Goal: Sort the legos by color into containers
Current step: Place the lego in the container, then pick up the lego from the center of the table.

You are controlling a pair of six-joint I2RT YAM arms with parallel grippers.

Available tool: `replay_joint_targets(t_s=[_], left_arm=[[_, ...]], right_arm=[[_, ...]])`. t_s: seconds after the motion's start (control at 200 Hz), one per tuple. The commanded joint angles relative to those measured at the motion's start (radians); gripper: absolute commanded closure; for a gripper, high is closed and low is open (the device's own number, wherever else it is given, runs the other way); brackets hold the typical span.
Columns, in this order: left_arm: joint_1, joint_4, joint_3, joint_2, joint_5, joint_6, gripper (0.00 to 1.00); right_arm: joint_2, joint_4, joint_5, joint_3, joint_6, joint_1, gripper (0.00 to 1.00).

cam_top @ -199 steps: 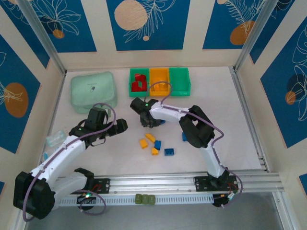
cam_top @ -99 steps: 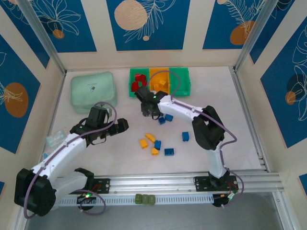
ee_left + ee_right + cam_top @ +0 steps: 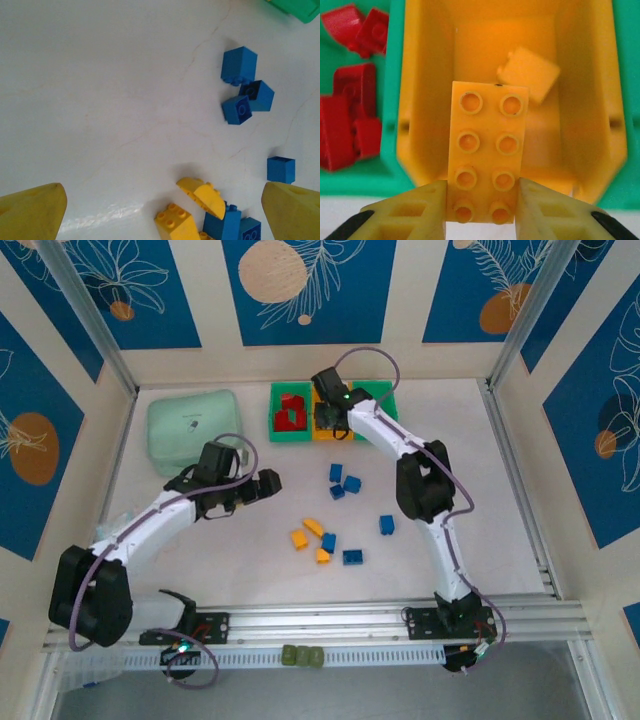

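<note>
The loose yellow legos (image 3: 299,539) are near my hanging left gripper, so it should back off, giving my right gripper room to take the curved yellow lego (image 3: 313,527) next.
My right gripper (image 3: 482,207) is shut on a long yellow-orange lego (image 3: 485,150) and holds it over the orange container (image 3: 420,100), where another yellow lego (image 3: 527,74) lies. Several red legos (image 3: 350,115) fill the left green container (image 3: 290,430). From above, the right gripper (image 3: 328,420) hangs at the orange container's (image 3: 332,392) near rim. The right green container (image 3: 375,410) stands beside it. My left gripper (image 3: 162,215) is open above the table, close to three yellow legos (image 3: 202,195) and several blue legos (image 3: 239,64). In the top view the left gripper (image 3: 268,486) sits left of the loose pile.
Loose blue legos (image 3: 352,483) and yellow legos (image 3: 298,538) are scattered over the table's middle. A pale mint lidded box (image 3: 195,430) stands at the back left. A metal rail (image 3: 380,618) runs along the near edge, and side rails border the table.
The right gripper has carried the yellow-orange lego from the table's middle back to above the orange container. The left arm has shifted right, toward the loose legos, still open.
</note>
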Motion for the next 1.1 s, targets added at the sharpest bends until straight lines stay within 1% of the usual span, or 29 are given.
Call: replay_joint_targets(t_s=[0.0,0.05,0.085,0.135,0.2,0.265,0.415,0.47,0.6,0.68,0.885,0.975,1.095], left_arm=[[0.002,0.014,0.047,0.013,0.026,0.022,0.01],[0.002,0.013,0.053,0.014,0.026,0.023,0.01],[0.002,0.010,0.056,0.015,0.026,0.024,0.01],[0.002,0.010,0.056,0.012,0.027,0.020,0.01],[0.002,0.007,0.053,0.004,0.030,0.017,0.01],[0.002,-0.007,0.048,-0.012,0.029,0.018,0.01],[0.003,-0.047,0.001,-0.082,0.002,0.024,0.01],[0.002,-0.078,-0.014,-0.110,-0.008,0.029,0.01],[0.004,-0.126,-0.061,-0.188,-0.031,0.023,0.01],[0.004,-0.153,-0.094,-0.238,-0.048,0.008,0.01],[0.004,-0.199,-0.169,-0.360,-0.077,-0.036,0.01],[0.004,-0.219,-0.193,-0.402,-0.090,-0.050,0.01],[0.004,-0.231,-0.223,-0.440,-0.095,-0.069,0.01]], right_arm=[[0.101,-0.100,-0.041,0.186,-0.050,-0.015,0.53],[0.130,-0.130,-0.039,0.255,-0.064,-0.017,0.46],[0.138,-0.146,-0.048,0.286,-0.072,-0.018,0.44],[0.128,-0.155,-0.056,0.298,-0.081,-0.016,0.42],[0.094,-0.164,-0.053,0.271,-0.079,-0.009,0.42],[0.026,-0.153,-0.068,0.187,-0.080,0.002,0.42],[-0.187,-0.057,-0.085,-0.144,-0.097,0.058,0.41],[-0.257,-0.030,-0.116,-0.253,-0.107,0.083,0.40],[-0.383,-0.005,-0.209,-0.472,-0.114,0.136,0.38],[-0.446,0.018,-0.199,-0.594,-0.143,0.191,0.37],[-0.521,0.035,-0.264,-0.794,-0.168,0.310,0.35],[-0.528,0.034,-0.263,-0.842,-0.173,0.344,0.35],[-0.525,0.040,-0.279,-0.883,-0.168,0.365,0.35]])
